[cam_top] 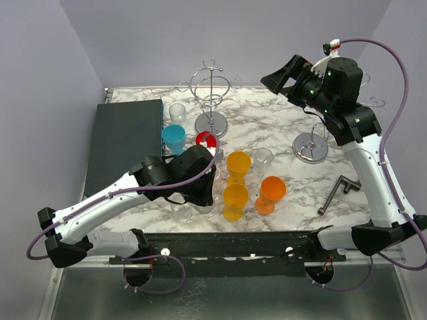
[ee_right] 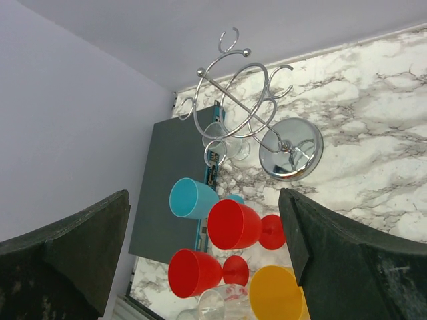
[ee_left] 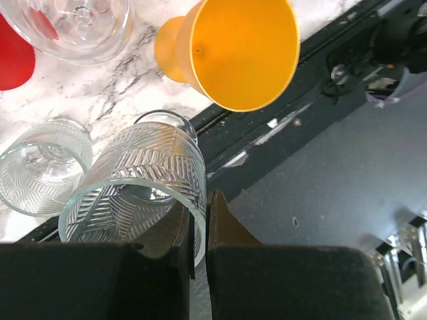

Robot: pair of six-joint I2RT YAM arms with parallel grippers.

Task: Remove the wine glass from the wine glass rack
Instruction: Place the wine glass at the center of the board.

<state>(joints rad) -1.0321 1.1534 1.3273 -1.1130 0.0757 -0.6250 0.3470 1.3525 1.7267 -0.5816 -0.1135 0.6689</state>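
Note:
My left gripper points the ribbed wine glass's foot down toward open marble beside the orange goblet, so it should go on lowering until the foot rests, then release.
My left gripper is shut on the rim of a clear, ribbed wine glass, one finger inside the bowl and one outside. The glass hangs tilted, well above the front part of the marble table. In the top view this gripper sits among the goblets, well away from the chrome wine glass rack at the back, whose hooks look bare. My right gripper hangs high at the back right, open and holding nothing. Between its jaws, the right wrist view shows the same rack far below.
A second rack base stands under the right arm. Orange goblets, a blue cup, a red goblet and clear glasses crowd the table's middle. A dark board lies at left, a metal tool at right.

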